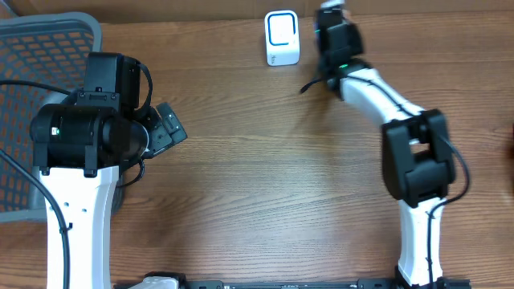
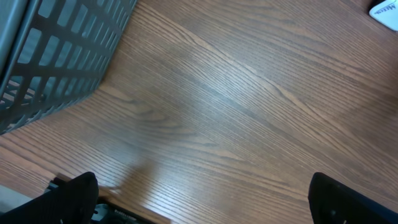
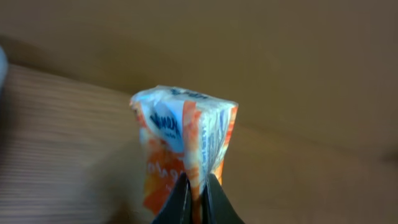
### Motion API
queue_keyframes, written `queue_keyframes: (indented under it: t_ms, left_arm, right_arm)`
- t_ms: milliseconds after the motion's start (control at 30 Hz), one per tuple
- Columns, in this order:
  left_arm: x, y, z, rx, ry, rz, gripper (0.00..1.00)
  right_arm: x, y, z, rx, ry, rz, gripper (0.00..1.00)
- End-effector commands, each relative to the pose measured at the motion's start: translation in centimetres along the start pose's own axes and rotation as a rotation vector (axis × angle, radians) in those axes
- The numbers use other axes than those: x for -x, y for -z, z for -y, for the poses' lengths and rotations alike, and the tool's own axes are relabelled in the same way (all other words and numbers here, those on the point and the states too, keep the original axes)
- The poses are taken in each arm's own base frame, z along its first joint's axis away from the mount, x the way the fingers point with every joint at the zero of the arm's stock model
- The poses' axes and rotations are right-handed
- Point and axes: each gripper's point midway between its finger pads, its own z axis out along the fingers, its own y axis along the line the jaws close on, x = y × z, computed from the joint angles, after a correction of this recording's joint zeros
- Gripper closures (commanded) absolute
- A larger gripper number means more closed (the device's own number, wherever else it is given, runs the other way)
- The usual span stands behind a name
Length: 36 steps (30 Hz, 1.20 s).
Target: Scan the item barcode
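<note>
The packet is clear of the scanner and the wood (image 1: 454,80) toward the red item (image 1: 511,152) is open, so my right gripper goes on there before it lets go of the packet.
The item is a small orange, white and blue packet (image 3: 177,134). My right gripper (image 3: 198,200) is shut on its lower edge and holds it upright above the wooden table. From overhead, the right gripper (image 1: 331,18) sits at the table's far edge, just right of the white barcode scanner (image 1: 282,38) with its blue ring; only a pale bit of the packet (image 1: 330,5) shows there. My left gripper (image 1: 170,128) is at the left, beside the basket. In the left wrist view the left gripper (image 2: 208,205) is open over bare wood, holding nothing.
A grey mesh basket (image 1: 32,56) stands at the far left, and its wall (image 2: 62,56) fills the left wrist view's upper left. The scanner's corner (image 2: 387,11) shows at that view's top right. A black cable (image 1: 312,83) hangs by the right arm.
</note>
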Motion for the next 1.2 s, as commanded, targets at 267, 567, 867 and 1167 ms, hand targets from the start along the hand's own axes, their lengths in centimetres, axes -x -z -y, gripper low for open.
queue_keyframes:
  t_ms: [267,567,867,1167]
  left_arm:
    - [0.2,-0.1,-0.3,0.014,0.025,0.005,0.0]
    - [0.2,-0.1,-0.3,0.014,0.025,0.005,0.0]
    - [0.2,-0.1,-0.3,0.014,0.025,0.005,0.0]
    - [0.2,-0.1,-0.3,0.014,0.025,0.005,0.01]
  right_arm:
    - [-10.5,3.3,22.3,-0.305,-0.587,-0.468,0.96]
    - [-21.3,4.4,28.8,-0.35,-0.751,-0.752,0.96]
    - [-25.9,5.7,33.2,-0.415,-0.854,-0.827,0.79]
    - [-26.0,5.6,32.6,-0.355,-0.892,-0.838,0.0]
